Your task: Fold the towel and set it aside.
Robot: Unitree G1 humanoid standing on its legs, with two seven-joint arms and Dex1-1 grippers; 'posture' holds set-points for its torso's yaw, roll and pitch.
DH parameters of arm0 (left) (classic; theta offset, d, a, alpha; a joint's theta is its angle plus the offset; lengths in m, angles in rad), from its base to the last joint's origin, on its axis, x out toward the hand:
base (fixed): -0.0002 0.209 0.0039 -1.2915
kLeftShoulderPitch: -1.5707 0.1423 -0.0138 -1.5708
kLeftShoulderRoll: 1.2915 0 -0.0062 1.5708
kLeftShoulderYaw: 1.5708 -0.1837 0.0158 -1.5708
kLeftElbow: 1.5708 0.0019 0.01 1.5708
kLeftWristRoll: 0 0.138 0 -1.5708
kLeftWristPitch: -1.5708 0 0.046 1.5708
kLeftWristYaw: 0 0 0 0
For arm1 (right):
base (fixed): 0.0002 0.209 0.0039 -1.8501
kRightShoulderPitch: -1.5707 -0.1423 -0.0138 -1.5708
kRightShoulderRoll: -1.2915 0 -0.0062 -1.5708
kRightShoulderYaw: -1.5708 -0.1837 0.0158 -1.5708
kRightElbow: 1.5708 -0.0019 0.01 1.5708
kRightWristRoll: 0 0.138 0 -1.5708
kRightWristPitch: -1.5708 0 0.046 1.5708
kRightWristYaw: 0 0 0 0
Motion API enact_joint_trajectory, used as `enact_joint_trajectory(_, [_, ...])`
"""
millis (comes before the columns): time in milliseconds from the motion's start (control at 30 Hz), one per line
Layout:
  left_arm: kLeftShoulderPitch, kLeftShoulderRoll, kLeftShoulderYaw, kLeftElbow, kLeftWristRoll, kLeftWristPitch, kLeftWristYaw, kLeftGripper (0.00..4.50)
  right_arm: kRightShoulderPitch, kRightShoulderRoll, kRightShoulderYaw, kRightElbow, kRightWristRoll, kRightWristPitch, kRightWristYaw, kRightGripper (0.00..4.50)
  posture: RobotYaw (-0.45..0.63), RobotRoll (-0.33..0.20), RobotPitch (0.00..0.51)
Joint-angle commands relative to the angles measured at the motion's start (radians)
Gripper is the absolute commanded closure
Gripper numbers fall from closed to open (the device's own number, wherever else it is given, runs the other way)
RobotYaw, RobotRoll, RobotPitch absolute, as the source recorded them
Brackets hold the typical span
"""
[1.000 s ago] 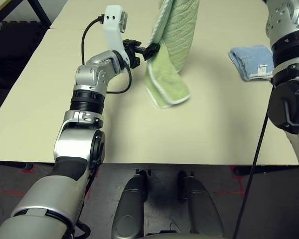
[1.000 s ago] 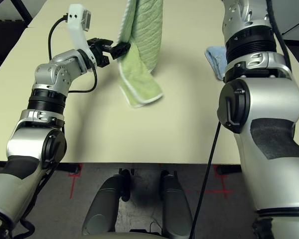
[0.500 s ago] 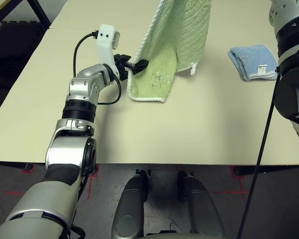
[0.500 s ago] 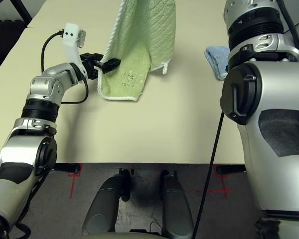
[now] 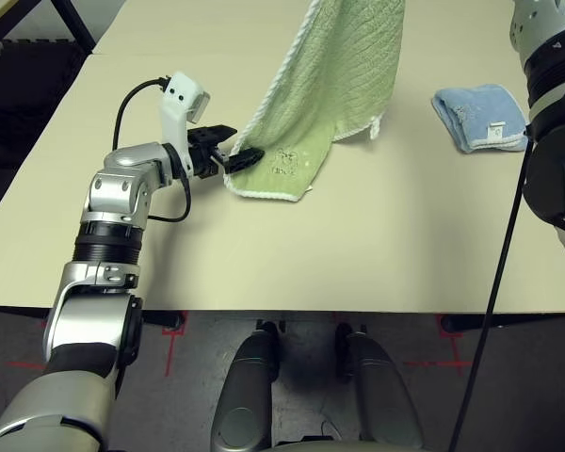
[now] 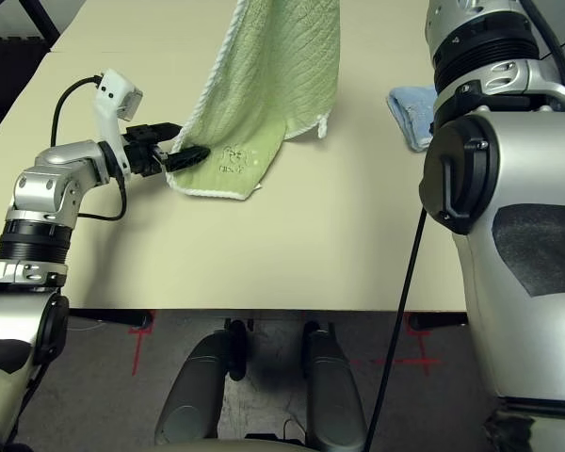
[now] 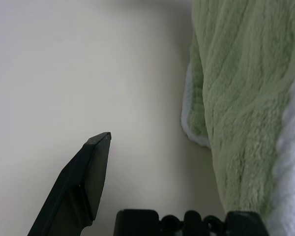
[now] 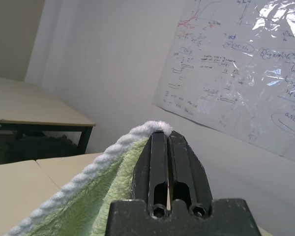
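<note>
I expect the light green towel (image 5: 344,71) to stretch out between my two grippers when I pull the towel's low corner, because the towel's white edge (image 5: 281,75) goes straight up from that corner and my right gripper holds the towel at the top.
The light green towel (image 5: 334,71) with white edging hangs down from above the table. Its lower end (image 6: 228,168) lies on the tabletop with the small dark doodle facing up. In the right wrist view my right gripper (image 8: 167,136) is shut on the towel's white top edge (image 8: 88,169), high over the table. My left gripper (image 5: 237,151) is low at the towel's lower left corner. Its jaws stand open: one finger (image 7: 86,184) is clear over bare table, and the towel's edge (image 7: 236,147) lies against the other side.
A small folded light blue towel (image 5: 478,115) lies at the back right, beside my right arm (image 5: 551,113). The table's front edge (image 5: 311,308) runs below the towel. Dark floor (image 5: 24,85) lies off the table's left side.
The towel has untwisted from a hanging roll and spread out, and its lower end has come to rest on the table. My left gripper has moved left, lower and nearer, staying at the towel's corner.
</note>
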Motion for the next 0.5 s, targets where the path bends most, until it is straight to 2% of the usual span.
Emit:
enact_joint_trajectory(33, [0.033, 0.036, -0.038, -0.033, 0.017, -0.018, -0.071, 0.00, -0.032, -0.029, 0.001, -0.012, -0.012, -0.013, 0.003, 4.47, 0.09, 0.000, 0.246])
enact_joint_trajectory(267, [0.052, 0.060, -0.041, -0.053, -0.006, -0.021, -0.168, 0.00, -0.028, -0.024, -0.002, -0.014, -0.013, -0.012, 0.010, 4.47, 0.09, 0.000, 0.245])
enact_joint_trajectory(400, [0.066, 0.083, -0.047, -0.091, -0.059, 0.030, -0.289, 0.00, -0.029, -0.022, -0.004, -0.015, -0.011, -0.011, 0.015, 4.47, 0.09, 0.000, 0.242])
enact_joint_trajectory(500, [0.071, 0.105, -0.059, -0.092, -0.053, 0.064, -0.316, 0.00, -0.029, -0.021, -0.004, -0.016, -0.010, -0.011, 0.019, 4.47, 0.09, 0.000, 0.240])
